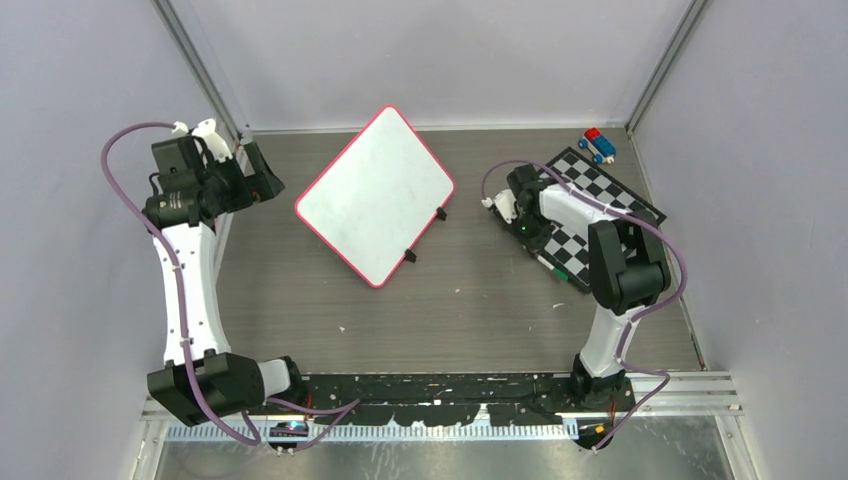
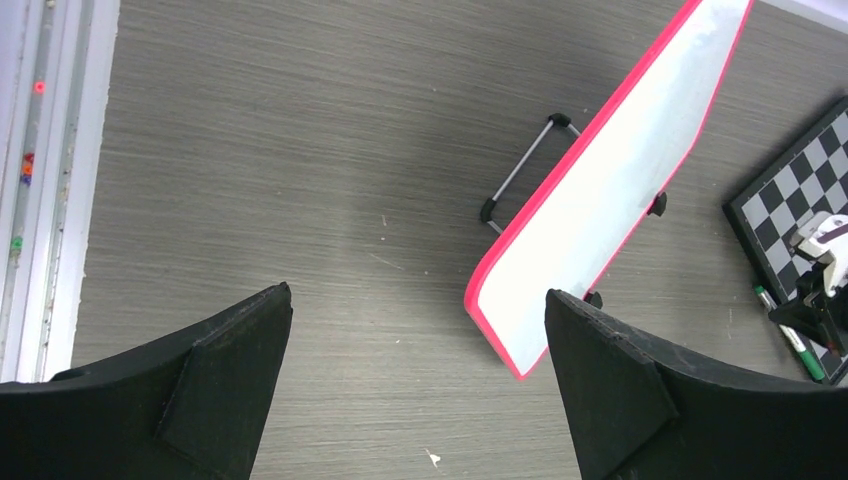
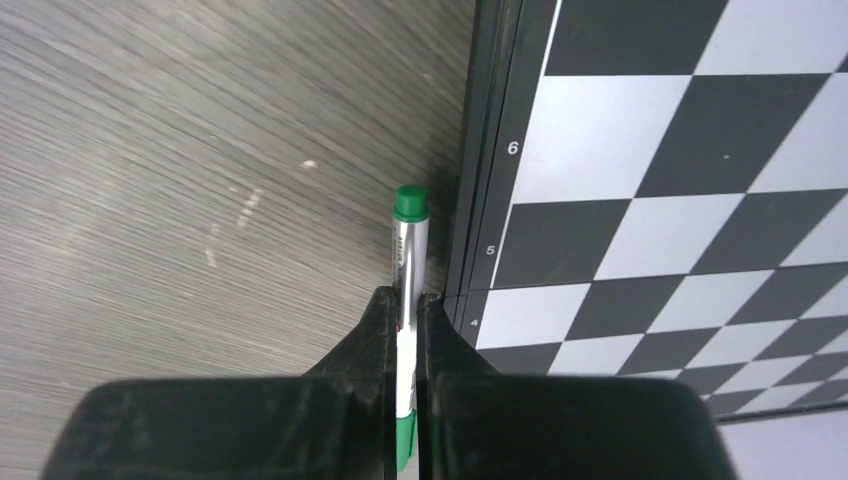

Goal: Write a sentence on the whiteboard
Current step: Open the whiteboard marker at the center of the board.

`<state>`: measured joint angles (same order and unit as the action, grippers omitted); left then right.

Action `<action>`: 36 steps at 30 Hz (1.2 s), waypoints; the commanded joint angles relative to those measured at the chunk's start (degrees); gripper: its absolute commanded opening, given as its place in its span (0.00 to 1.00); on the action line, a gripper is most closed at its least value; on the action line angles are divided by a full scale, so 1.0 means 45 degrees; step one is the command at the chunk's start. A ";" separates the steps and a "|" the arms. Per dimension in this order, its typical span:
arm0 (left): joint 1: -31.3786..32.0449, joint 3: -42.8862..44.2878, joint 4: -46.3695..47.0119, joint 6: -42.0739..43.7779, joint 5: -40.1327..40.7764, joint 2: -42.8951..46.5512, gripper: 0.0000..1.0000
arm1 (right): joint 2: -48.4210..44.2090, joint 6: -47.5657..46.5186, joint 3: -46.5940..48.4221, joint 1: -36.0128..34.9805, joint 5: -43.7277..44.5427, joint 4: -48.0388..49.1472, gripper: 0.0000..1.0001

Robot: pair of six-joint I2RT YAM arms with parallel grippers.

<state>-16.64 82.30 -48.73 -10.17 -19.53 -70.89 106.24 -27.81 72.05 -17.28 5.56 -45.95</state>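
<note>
Next, I lift the marker [image 1: 545, 263] and bring its cap to my left gripper before writing on the whiteboard, because the green cap [image 1: 560, 275] is on the marker my right gripper holds.
The whiteboard [image 1: 375, 195] lies turned like a diamond at the table's middle, pink-red rim, two black clips on its lower right edge. Its face is blank; no sentence shows on it. It also shows in the left wrist view [image 2: 610, 190]. My right gripper [image 3: 410, 298] is shut on a green marker [image 3: 409, 235] that runs along the left edge of the checkered board [image 3: 650, 180]. In the top view the right gripper [image 1: 530, 235] sits at that board's near left edge. My left gripper [image 2: 417, 295] is open and empty, at the far left [image 1: 258, 175], left of the whiteboard.
The checkered board [image 1: 600, 190] lies at the right. A small blue and red toy [image 1: 598, 145] stands at the far right corner. A thin metal stand bar [image 2: 520, 175] shows beside the whiteboard's edge. Walls close in the left, back and right.
</note>
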 commanded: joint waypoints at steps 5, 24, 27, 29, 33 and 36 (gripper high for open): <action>0.0081 0.0890 -0.0005 0.0495 -0.0863 -0.0163 1.00 | -0.0207 -0.1626 0.2194 0.0714 0.0171 -0.1309 0.00; 0.6536 0.3160 0.3052 -0.1174 -0.3255 -0.1711 0.97 | -0.2613 1.4158 0.8151 0.0107 -0.4938 0.2371 0.00; 0.8094 0.3520 0.3662 -0.1583 -0.2534 -0.2683 0.92 | -0.2632 1.5424 0.8245 -0.0015 -0.3938 0.2229 0.00; 0.9123 0.3727 0.3887 -0.1690 -0.1924 -0.3236 0.87 | -0.2785 1.6128 0.7956 -0.0041 -0.3708 0.2251 0.00; 1.0245 0.4160 0.4054 -0.1756 -0.1488 -0.4211 0.81 | -0.3006 1.6785 0.7319 -0.0286 -0.3922 0.2386 0.00; 1.0698 0.4266 0.4174 -0.1894 -0.1524 -0.4693 0.79 | -0.3084 1.6849 0.7044 -0.0652 -0.3817 0.2484 0.00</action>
<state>29.47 97.91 -34.17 -17.23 -28.29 -91.37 95.18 43.18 104.99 -18.37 -13.34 -37.52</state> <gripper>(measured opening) 0.801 0.058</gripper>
